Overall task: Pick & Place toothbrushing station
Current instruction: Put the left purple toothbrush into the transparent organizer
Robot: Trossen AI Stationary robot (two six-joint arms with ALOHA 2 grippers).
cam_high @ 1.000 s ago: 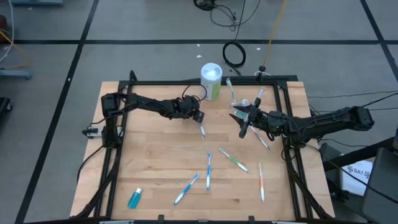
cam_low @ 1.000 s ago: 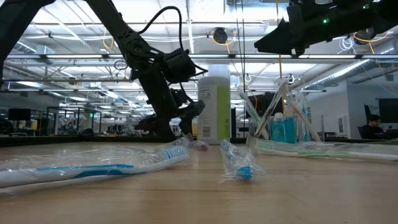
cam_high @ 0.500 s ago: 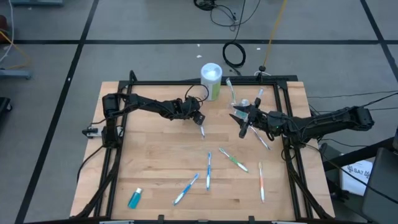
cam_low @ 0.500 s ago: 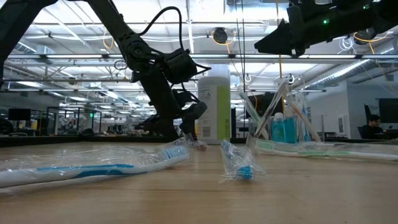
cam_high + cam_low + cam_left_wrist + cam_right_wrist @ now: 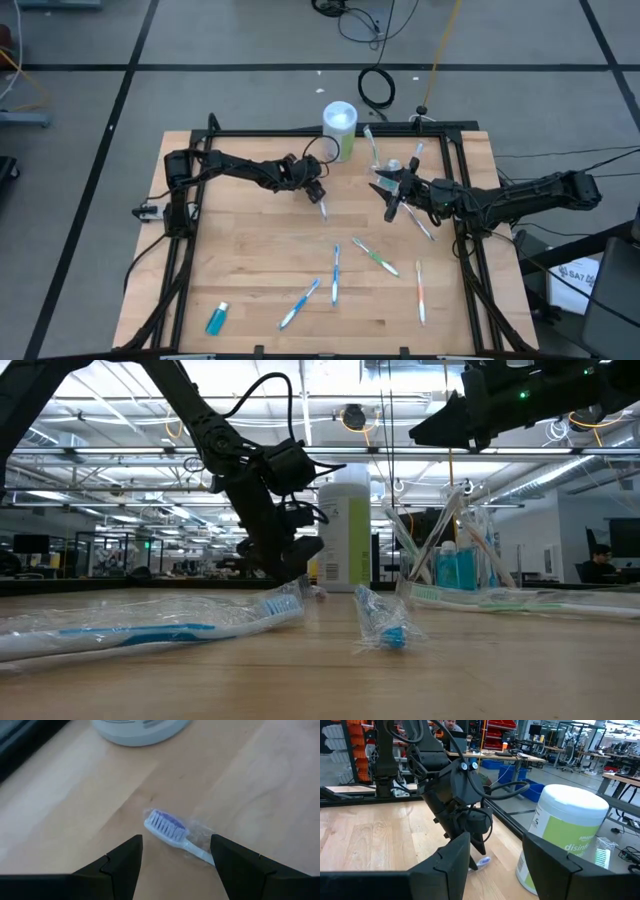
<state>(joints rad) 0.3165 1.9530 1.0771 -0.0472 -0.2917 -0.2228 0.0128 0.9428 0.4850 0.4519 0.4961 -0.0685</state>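
The white toothbrush's handle (image 5: 207, 857) slants under one finger of the robot's left gripper, so the left gripper should stay low, turn the toothbrush more into line with its fingers and then grip the handle between both fingers, below the toothbrush's bristle head.
A white toothbrush in clear wrap (image 5: 323, 208) lies flat on the wooden table; its purple-white bristle head (image 5: 166, 823) shows in the left wrist view. My left gripper (image 5: 317, 196) slants down over that head, open, one finger on each side and apart from it (image 5: 175, 862). My right gripper (image 5: 388, 192) hangs open and level, high above the table (image 5: 450, 420), and holds nothing. Beside it stands the clear cup (image 5: 396, 166) with toothbrushes and a teal tube upright inside (image 5: 455, 555).
A white and green canister (image 5: 340, 128) stands at the far edge, close behind my left gripper. Loose toothbrushes lie nearer: blue (image 5: 336, 272), green (image 5: 376, 257), orange (image 5: 420, 290), another blue (image 5: 299, 303). A teal tube (image 5: 217, 318) lies near the front left.
My left gripper has rolled about its own pointing line while staying in place over the toothbrush's head. Its fingers have kept the same gap. The toothbrush has not moved.
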